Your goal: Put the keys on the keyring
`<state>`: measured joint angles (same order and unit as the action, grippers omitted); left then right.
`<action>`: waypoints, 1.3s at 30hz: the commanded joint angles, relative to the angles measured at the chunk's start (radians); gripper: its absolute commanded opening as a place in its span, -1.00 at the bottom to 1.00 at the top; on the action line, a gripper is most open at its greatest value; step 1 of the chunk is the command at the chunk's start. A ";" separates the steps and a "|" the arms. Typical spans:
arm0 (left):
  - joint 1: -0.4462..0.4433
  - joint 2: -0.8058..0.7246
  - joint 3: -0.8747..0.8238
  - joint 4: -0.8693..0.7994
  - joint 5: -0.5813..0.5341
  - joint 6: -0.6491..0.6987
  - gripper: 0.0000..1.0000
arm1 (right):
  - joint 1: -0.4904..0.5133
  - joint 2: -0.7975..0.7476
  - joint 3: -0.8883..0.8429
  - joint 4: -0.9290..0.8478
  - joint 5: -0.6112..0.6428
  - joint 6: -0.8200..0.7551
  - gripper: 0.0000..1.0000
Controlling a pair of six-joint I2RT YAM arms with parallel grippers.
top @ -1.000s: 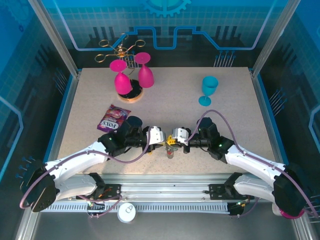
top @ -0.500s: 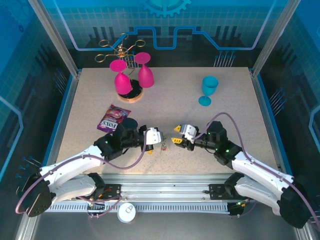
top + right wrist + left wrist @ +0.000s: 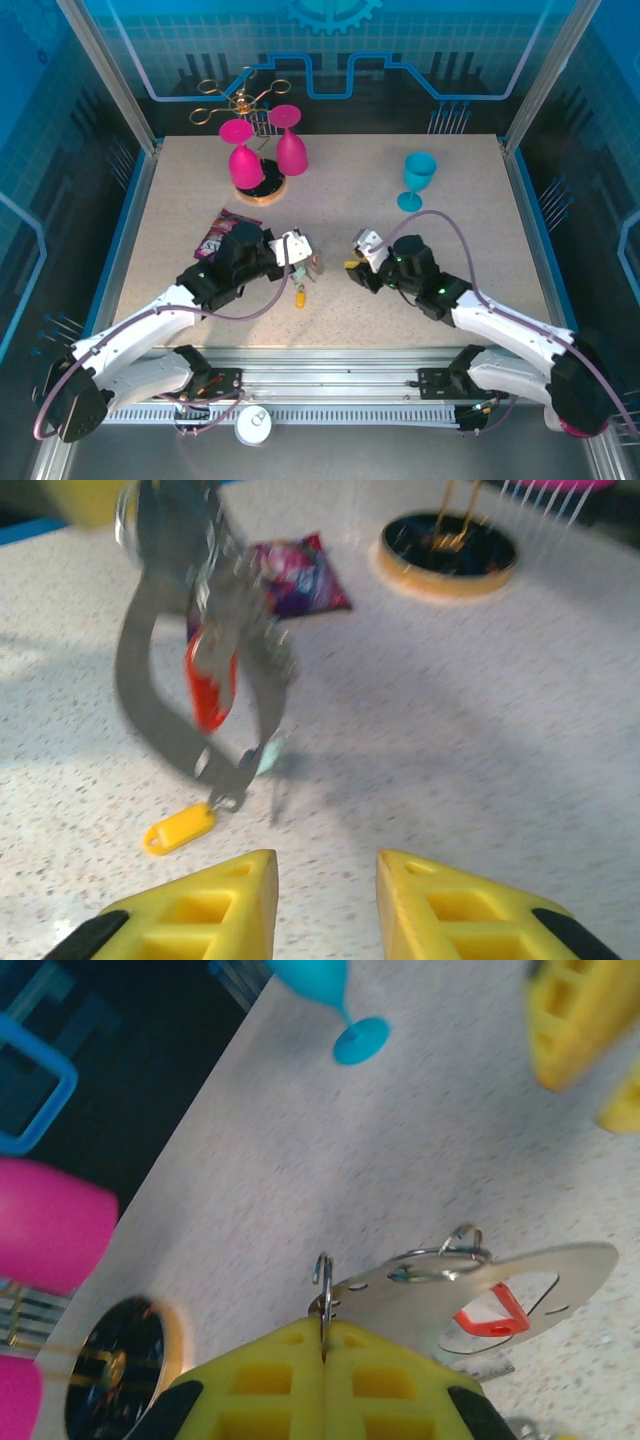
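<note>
My right gripper should keep going down to the silver key (image 3: 300,288) with the yellow tag while its head (image 3: 300,299) is clear of the hanging keyring, and then close there on the silver key.
My left gripper (image 3: 303,252) is shut on a small metal ring at the top of the keyring (image 3: 420,1295), a flat grey oval loop with a red tag (image 3: 492,1312). In the right wrist view the keyring (image 3: 138,670) hangs upright above the table. The silver key (image 3: 180,828) with the yellow tag is off the loop and lies on the table. The teal-headed key (image 3: 266,754) hangs from the loop. From above, the silver key (image 3: 299,297) with the yellow tag sits just below the left gripper. My right gripper (image 3: 325,870) stands open and empty, a short way right of the keyring (image 3: 310,266).
A teal goblet (image 3: 418,180) stands at the back right. Two pink glasses (image 3: 265,150) hang upside down on a gold rack with a round base (image 3: 450,545) at the back left. A candy packet (image 3: 222,235) lies just left of the left arm.
The two grippers were together at the keys. The right one has opened and drawn back to the right; the left one has moved up and left, carrying the keyring with the teal-headed key.
</note>
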<state>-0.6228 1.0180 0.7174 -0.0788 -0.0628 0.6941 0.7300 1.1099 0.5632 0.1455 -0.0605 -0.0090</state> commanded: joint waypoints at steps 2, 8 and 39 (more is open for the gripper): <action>0.074 -0.021 0.036 -0.065 -0.058 -0.107 -1.00 | 0.097 0.175 0.050 0.079 0.067 0.225 -0.25; 0.154 -0.018 0.008 -0.035 -0.098 -0.218 -1.00 | 0.201 0.454 0.133 0.233 0.134 0.420 -0.17; 0.170 -0.030 -0.042 0.010 -0.032 -0.211 -1.00 | 0.227 0.756 0.310 0.101 0.097 0.560 -0.48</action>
<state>-0.4599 1.0122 0.6853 -0.1062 -0.1154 0.4953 0.9436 1.8408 0.8551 0.2764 0.0444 0.5495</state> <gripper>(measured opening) 0.049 0.267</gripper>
